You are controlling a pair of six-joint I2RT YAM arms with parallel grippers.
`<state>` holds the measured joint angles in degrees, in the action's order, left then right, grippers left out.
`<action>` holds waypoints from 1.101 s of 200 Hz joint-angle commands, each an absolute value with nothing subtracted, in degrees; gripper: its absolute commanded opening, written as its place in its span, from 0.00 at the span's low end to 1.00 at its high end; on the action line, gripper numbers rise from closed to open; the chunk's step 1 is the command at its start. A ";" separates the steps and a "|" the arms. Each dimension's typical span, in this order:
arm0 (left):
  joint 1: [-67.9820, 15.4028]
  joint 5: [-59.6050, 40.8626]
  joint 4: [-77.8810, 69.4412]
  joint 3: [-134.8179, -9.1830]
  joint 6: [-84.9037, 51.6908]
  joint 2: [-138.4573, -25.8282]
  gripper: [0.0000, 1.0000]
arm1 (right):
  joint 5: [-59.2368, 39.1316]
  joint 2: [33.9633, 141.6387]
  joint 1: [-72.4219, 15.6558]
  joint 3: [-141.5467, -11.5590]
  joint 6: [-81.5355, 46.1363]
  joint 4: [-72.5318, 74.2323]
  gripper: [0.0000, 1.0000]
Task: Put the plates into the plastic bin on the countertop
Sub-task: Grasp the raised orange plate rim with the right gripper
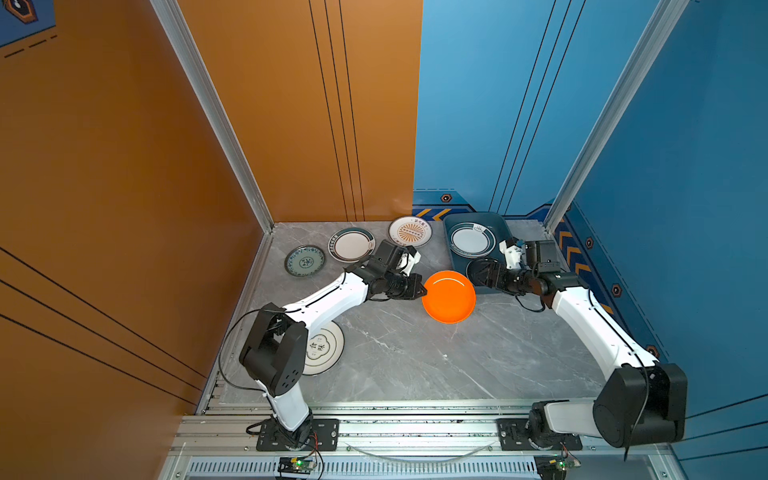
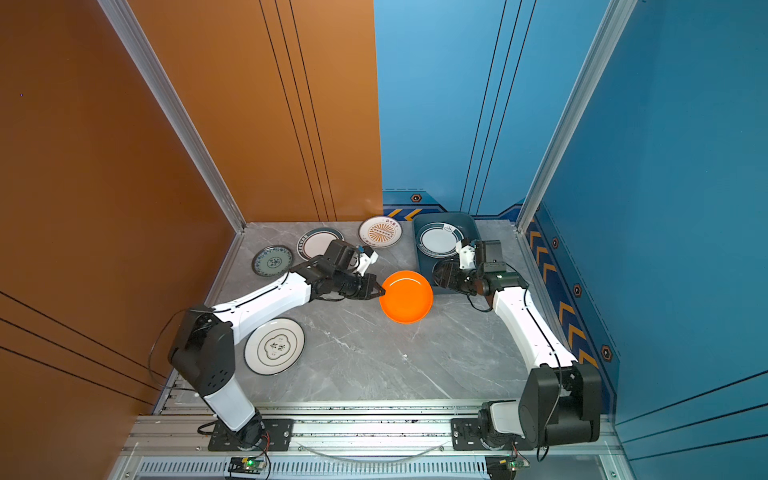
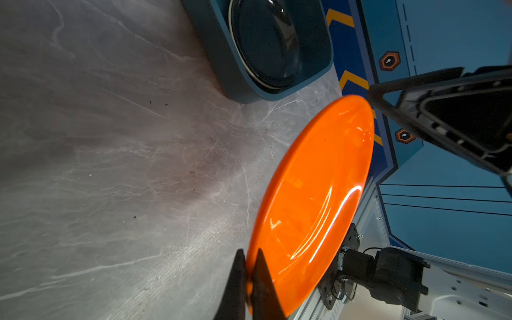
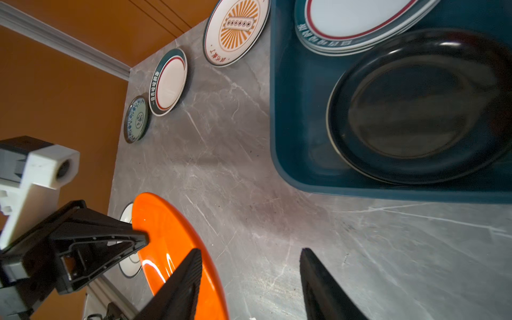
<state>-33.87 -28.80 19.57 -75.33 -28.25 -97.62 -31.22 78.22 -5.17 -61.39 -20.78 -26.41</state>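
Observation:
The black plate's wide hollow (image 4: 418, 109) faces up, so I expect the orange plate (image 1: 449, 296) to nest flat and cover nearly all of the black plate when I lower the orange plate.
My left gripper (image 1: 424, 289) (image 3: 250, 252) is shut on the rim of a plain orange plate (image 1: 449, 297) (image 3: 313, 194), which hangs tilted above the grey countertop (image 1: 415, 357), just left of the plastic bin (image 1: 448, 239) (image 4: 279, 110). A stack of white green-rimmed plates (image 1: 471, 240) and a black plate (image 4: 410, 110) lie in the bin. My right gripper (image 1: 473, 272) (image 4: 250, 250) hovers open at the bin's near end, facing the orange plate's far rim, with nothing between its fingers.
Four more plates lie on the countertop: a teal patterned one (image 1: 304, 261), a white green-rimmed one (image 1: 351, 245), an orange sunburst one (image 1: 410, 231) at the back, and a cream one (image 1: 328, 353) partly under my left arm. Walls close in on three sides.

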 commanded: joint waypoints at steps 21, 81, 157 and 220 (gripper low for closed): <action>-32.09 -31.38 20.48 -74.37 -27.28 -95.63 0.00 | -37.19 80.82 -8.11 -62.73 -19.35 -23.82 0.59; -30.85 -32.04 20.48 -74.97 -27.42 -96.06 0.00 | -39.08 80.07 -9.59 -61.45 -19.45 -21.71 0.59; -30.33 -33.09 20.48 -77.08 -27.86 -95.43 0.00 | -44.03 84.78 -12.37 -61.77 -19.29 -20.30 0.51; -29.67 -32.88 20.47 -76.82 -27.82 -95.27 0.00 | -44.23 87.17 -13.22 -62.82 -21.99 -18.69 0.01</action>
